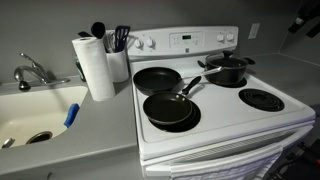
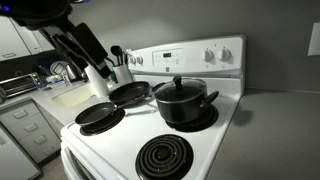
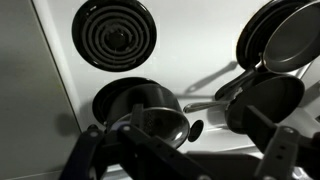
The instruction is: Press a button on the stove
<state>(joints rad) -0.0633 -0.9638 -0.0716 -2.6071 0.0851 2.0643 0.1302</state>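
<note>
The central display (image 1: 186, 37) is set in a smooth, flat back panel between white knobs, so I should expect flush buttons (image 1: 177, 38) next to the display when I press.
The white stove (image 1: 250, 118) shows in both exterior views, with its raised back panel (image 1: 185, 41) carrying white knobs and a central display (image 2: 170, 57). A black lidded pot (image 2: 182, 100) sits on a back burner and two black frying pans (image 1: 168, 108) (image 1: 155, 78) sit on two others. One coil burner (image 2: 165, 158) is bare. In the wrist view my gripper (image 3: 185, 160) hangs high above the cooktop, over the pot (image 3: 150, 118), its fingers wide apart and empty. My dark arm (image 2: 75, 35) shows at the upper left in an exterior view.
A paper towel roll (image 1: 97, 68) and a utensil holder (image 1: 119, 60) stand on the counter next to the stove. A sink (image 1: 35, 115) with a faucet lies beyond them. Pan handles (image 3: 205, 102) stick out over the cooktop.
</note>
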